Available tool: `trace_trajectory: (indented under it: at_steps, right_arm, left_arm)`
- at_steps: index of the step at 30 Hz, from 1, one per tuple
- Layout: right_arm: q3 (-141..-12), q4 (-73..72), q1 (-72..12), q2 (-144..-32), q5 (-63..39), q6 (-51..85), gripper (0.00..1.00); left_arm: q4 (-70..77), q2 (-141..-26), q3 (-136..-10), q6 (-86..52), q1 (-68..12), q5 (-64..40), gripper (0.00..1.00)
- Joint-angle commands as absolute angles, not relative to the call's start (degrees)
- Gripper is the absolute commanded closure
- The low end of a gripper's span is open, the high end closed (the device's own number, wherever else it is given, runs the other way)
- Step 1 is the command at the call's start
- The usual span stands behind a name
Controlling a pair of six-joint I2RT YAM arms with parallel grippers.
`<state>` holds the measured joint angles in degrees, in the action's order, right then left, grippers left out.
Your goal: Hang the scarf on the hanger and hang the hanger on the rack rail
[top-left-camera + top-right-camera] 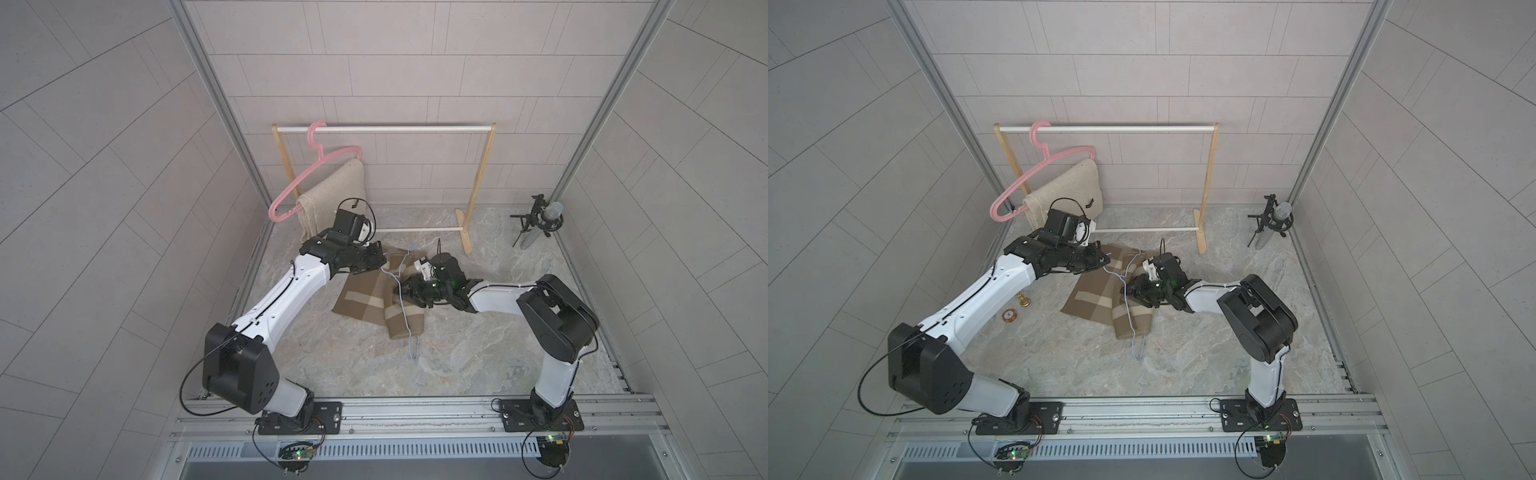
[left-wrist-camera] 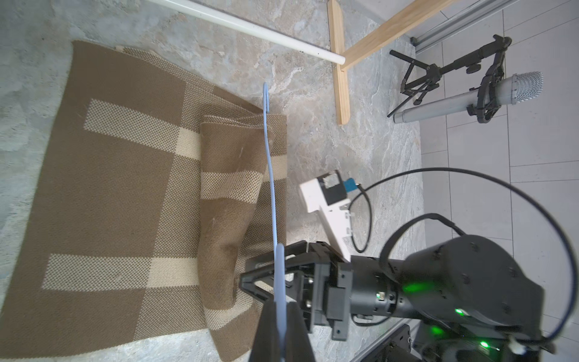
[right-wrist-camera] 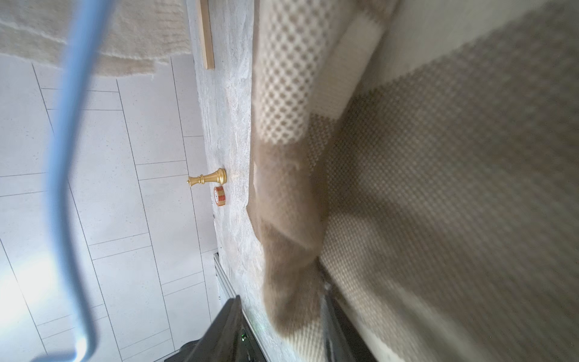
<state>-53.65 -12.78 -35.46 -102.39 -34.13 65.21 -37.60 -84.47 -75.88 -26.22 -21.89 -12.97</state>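
The scarf's fold [image 2: 226,226] is bunched up on the other side of the blue hanger from my right gripper. My right gripper should grab the hanger [image 2: 270,175], and my left gripper should spread out the fold.
A brown scarf [image 1: 361,291] [image 1: 1088,297] with cream stripes lies partly folded on the stone table top. My left gripper [image 1: 383,265] [image 2: 280,305] is shut on a thin blue wire hanger [image 1: 406,322] [image 2: 272,188], which runs across the scarf's folded edge. My right gripper [image 1: 399,291] [image 3: 279,310] is at that fold from the opposite side. Its jaws stand apart with a bunched fold of the scarf [image 3: 291,250] between them, against one finger and clear of the other. The blue hanger [image 3: 59,156] crosses the right wrist view close up and blurred.
At the back stands a wooden rack [image 1: 386,129] with a pink hanger [image 1: 316,166] carrying a beige cloth [image 1: 332,195]. A microphone on a small tripod [image 1: 540,220] is at the back right. A gold chess piece [image 1: 1024,300] and a small round token [image 1: 1009,316] lie under the left arm.
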Motion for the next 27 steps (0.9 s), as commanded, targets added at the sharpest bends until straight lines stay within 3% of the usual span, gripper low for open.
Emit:
trace_trajectory:
  at_steps: [1,7,16,21,23,27]
  right_arm:
    - [-52.06,-3.05,-33.99,-96.15,-32.21,59.25,0.51]
    - [-51.94,0.51,-31.43,-89.55,-29.52,60.76,0.33]
    - [-61.6,-6.36,-32.74,-100.58,-29.06,75.14,0.34]
    - [-66.05,-8.15,-34.26,-105.54,-28.38,77.3,0.43]
    - [-67.03,-8.56,-34.81,-106.64,-29.17,77.43,0.5]
    - [-65.55,-8.12,-34.7,-105.37,-29.62,76.81,0.74]
  left_arm:
    - [-39.51,-84.82,-78.55,-23.94,-22.06,-11.81,1.0]
    - [-41.79,-86.32,-80.91,-20.12,-22.07,-12.61,1.0]
    - [-42.27,-87.27,-81.72,-19.5,-22.32,-13.63,1.0]
    - [-42.48,-87.22,-81.65,-19.23,-22.41,-13.64,1.0]
    - [-42.67,-87.21,-81.78,-18.91,-22.46,-13.63,1.0]
    - [-43.87,-86.8,-82.7,-17.89,-22.46,-12.76,0.95]
